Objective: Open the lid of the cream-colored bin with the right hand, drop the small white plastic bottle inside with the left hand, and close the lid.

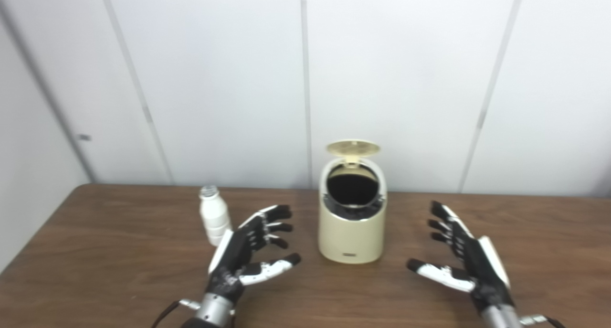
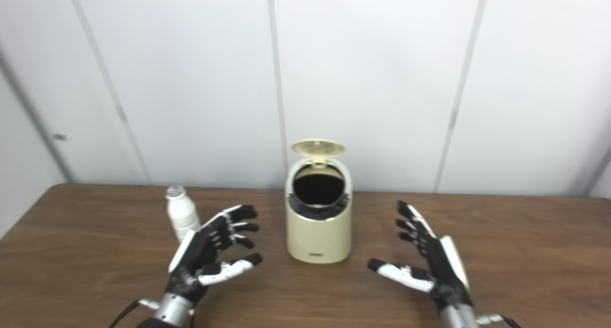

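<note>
The bin's dark opening (image 1: 352, 188) is wider than the small white plastic bottle (image 1: 215, 218), so the bottle should slide inside and stay almost upright when I drop it.
The cream-colored bin (image 1: 352, 232) stands upright in the middle of the brown table (image 1: 95, 251). Its round lid (image 1: 353, 148) is tipped up at the back, and the dark opening faces me. A small white plastic bottle (image 1: 214, 220) stands upright to the bin's left. My left hand (image 1: 250, 251) hovers just in front and right of the bottle, fingers spread, holding nothing; its back hides the bottle's lower edge. My right hand (image 1: 460, 254) is open too, to the right of the bin and apart from it.
White wall panels (image 1: 215, 79) rise directly behind the table's far edge. Bare wood lies in front of the bin, between both hands, and out to the table's left and right ends.
</note>
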Available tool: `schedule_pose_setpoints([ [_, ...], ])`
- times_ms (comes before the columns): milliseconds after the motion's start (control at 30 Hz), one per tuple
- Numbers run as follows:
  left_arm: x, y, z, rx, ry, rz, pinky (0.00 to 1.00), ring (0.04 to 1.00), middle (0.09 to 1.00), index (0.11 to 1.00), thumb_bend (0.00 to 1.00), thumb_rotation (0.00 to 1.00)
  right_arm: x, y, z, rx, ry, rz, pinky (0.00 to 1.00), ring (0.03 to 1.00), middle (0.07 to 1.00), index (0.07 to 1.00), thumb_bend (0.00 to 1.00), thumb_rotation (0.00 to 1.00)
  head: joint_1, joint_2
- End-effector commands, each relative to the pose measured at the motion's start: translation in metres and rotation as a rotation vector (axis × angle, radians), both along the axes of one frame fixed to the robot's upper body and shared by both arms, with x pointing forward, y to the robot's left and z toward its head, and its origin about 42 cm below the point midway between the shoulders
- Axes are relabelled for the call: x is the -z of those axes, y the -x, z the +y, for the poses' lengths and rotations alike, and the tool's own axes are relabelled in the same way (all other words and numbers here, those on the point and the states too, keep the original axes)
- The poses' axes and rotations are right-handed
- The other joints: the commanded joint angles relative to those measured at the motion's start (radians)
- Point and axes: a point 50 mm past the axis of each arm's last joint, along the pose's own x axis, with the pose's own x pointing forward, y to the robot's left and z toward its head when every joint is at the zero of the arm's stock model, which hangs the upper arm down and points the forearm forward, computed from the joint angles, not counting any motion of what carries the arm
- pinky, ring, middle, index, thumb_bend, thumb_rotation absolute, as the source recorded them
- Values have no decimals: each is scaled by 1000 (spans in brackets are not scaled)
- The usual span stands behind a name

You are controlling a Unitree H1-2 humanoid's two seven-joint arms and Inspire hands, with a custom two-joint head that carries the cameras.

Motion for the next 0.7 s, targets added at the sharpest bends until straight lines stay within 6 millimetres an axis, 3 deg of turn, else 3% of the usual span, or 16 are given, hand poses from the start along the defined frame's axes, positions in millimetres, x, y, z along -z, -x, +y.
schedule_pose_setpoints([
  [0,-22,-2,-2,-27,-16,-107,583,712,795,790,693,41,-18,-6,-5,-7,-15,-99,820,872,926,943,820,295,27,-2],
  [133,-24,8,-1,-92,-42,-139,586,695,765,762,710,84,-16,-8,-13,8,-28,-90,850,880,938,949,794,240,72,-8],
  [333,-28,34,11,-227,-71,-174,495,617,700,719,709,10,-20,-8,-18,15,-28,-84,856,877,938,946,778,188,110,-14],
  [500,-29,52,32,-354,-72,-170,580,736,775,766,709,34,-29,-6,-16,9,-37,-80,829,864,930,940,773,166,133,-13],
  [667,-29,58,46,-443,-48,-180,582,715,763,770,704,54,-37,-3,-12,7,-37,-74,810,854,924,940,758,144,150,-13],
])
